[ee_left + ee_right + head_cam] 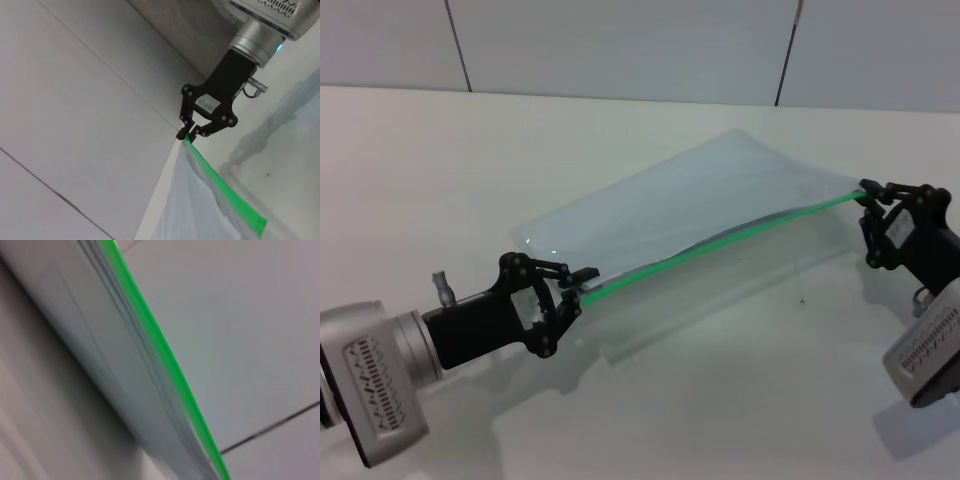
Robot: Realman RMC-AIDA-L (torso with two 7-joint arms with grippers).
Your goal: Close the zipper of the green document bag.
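Note:
The green zipper [728,240] runs straight from my left gripper to the corner of the bag, where my right gripper is already at the zipper's end [857,197], so I should stop pulling and let go next.
The green document bag [690,205] is a pale translucent pouch lifted off the white table, stretched between both arms. Its zipper [720,243] runs as a bright green strip along the near edge. My left gripper [582,280] is shut on the strip's left end. At the far right corner, my right gripper [868,194] is shut on the other end. The left wrist view looks along the zipper [225,192] to the right gripper [186,135] pinching the bag's corner. The right wrist view shows the zipper [165,360] and the bag [100,365] close up.
The white table [720,400] spreads under and in front of the bag. A tiled wall [620,40] rises behind the table's far edge.

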